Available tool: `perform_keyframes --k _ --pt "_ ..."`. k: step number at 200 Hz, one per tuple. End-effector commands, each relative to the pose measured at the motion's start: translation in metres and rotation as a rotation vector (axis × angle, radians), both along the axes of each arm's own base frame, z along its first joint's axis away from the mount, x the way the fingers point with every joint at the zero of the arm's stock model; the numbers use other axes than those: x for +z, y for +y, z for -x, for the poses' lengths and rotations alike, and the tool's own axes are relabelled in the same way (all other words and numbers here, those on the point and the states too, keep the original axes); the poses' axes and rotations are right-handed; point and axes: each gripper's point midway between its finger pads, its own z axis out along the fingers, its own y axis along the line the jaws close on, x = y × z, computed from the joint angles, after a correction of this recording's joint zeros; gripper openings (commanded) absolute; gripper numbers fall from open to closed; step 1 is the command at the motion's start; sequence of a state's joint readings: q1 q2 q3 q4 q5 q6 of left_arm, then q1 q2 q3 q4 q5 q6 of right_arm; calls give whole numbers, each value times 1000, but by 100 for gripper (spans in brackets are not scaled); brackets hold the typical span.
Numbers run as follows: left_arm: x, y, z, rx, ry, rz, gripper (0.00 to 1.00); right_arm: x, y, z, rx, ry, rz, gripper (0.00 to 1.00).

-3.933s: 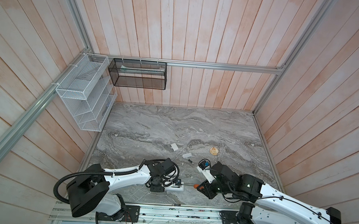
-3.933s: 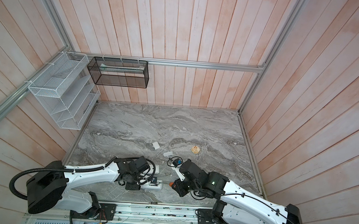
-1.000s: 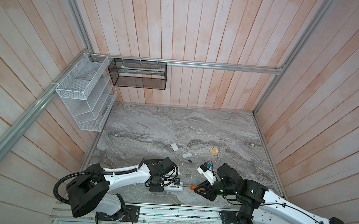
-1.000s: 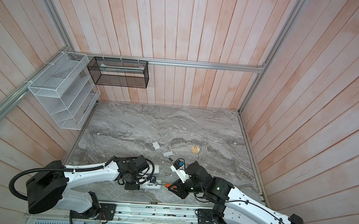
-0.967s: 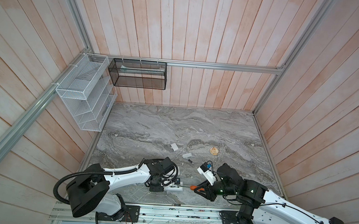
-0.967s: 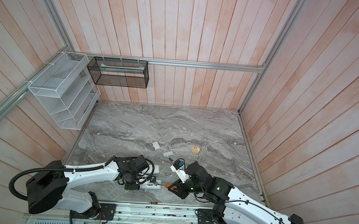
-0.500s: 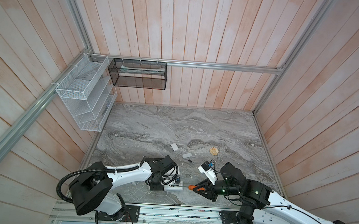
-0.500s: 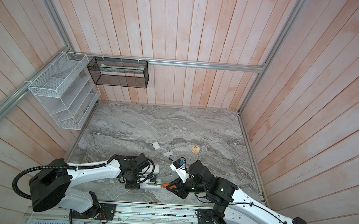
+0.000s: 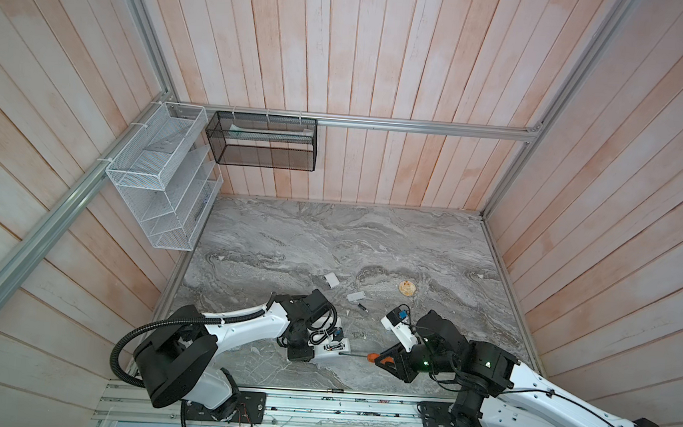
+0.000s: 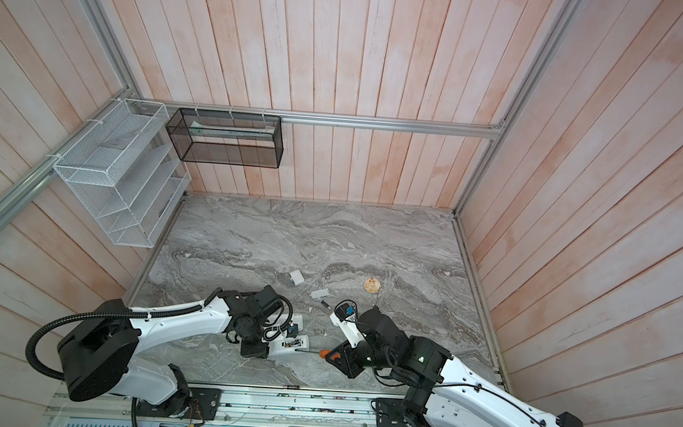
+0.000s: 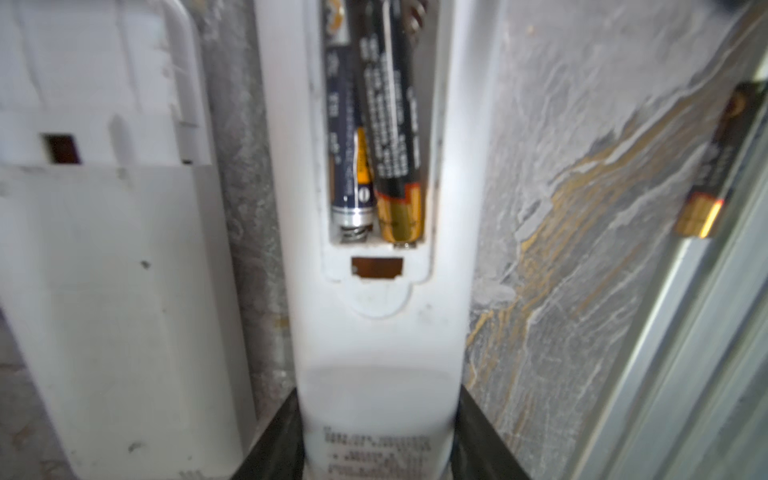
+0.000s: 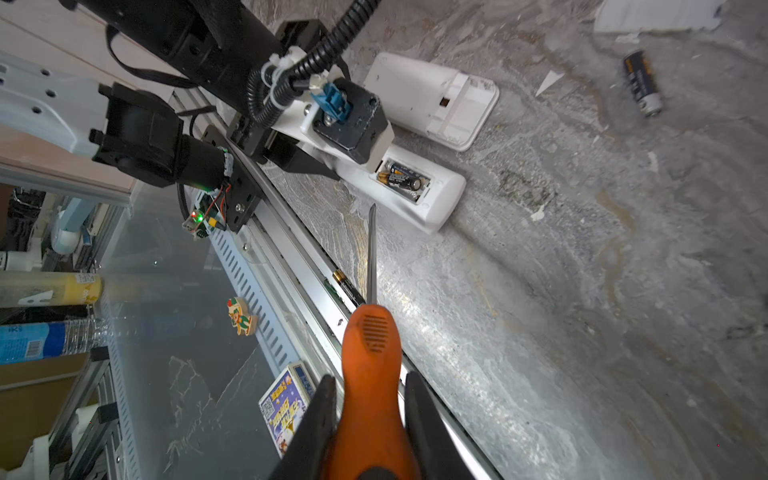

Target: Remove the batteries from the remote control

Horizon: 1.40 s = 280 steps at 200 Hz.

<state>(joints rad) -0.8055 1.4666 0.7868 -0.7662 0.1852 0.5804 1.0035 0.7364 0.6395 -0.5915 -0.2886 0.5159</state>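
Observation:
I should use my right gripper to bring the screwdriver's tip into the gap (image 12: 413, 194) beside the black battery and pry, because the black battery (image 12: 403, 180) slants over the dark blue one.
My left gripper (image 11: 378, 409) is shut on one end of the white remote control (image 11: 376, 324), which lies on the marble table. Its back compartment is uncovered and holds two batteries (image 11: 384, 137) side by side, one dark blue and one black with a gold end. In both top views the remote (image 9: 331, 349) (image 10: 292, 346) lies near the table's front edge. My right gripper (image 12: 371, 380) is shut on an orange-handled screwdriver (image 12: 370, 357). The screwdriver's tip (image 12: 372, 210) hangs just short of the remote's side (image 12: 419, 199). One loose battery (image 12: 642, 83) lies farther out on the table, another (image 12: 347, 286) against the front rail.
A second white remote (image 12: 432, 99) lies face down beside the held one. Two small white covers (image 9: 331, 279) (image 9: 355, 296) and a round tan disc (image 9: 407, 287) lie mid-table. Wire baskets (image 9: 159, 175) hang on the left wall. The metal rail (image 12: 299, 266) runs along the table's front edge.
My right arm has shifted slightly with the screwdriver still in its grip and still aimed at the remote. The left gripper and the remote have turned, the remote's free end swinging toward the back.

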Motion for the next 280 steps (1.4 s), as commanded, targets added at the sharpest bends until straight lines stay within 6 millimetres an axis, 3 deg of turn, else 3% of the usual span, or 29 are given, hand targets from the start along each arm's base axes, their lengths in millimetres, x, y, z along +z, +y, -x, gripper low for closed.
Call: perform_keyframes --k 1,38,80,106,143,172,206,280 --pt "26 -25 3 51 111 108 0 28 -4 -15 -49 -57 -29 0" --pt "49 -45 21 79 360 150 0 24 -17 -27 -113 -41 38 0" --pt "46 -46 26 95 426 123 0 30 -34 -34 -182 -29 108 0" --pt "23 -27 18 116 360 6 0 24 -40 -28 -183 33 167 0" --pt "12 -14 -5 127 179 -50 0 11 -24 -17 -121 144 171 0" --pt "9 -11 -1 113 149 -35 0 1 -14 -18 -95 174 168 0" --pt "3 -12 4 85 146 -53 0 6 -1 -24 -88 176 129 0" --pt "-1 -15 7 73 156 -44 0 -10 1 -22 -75 200 141 0"
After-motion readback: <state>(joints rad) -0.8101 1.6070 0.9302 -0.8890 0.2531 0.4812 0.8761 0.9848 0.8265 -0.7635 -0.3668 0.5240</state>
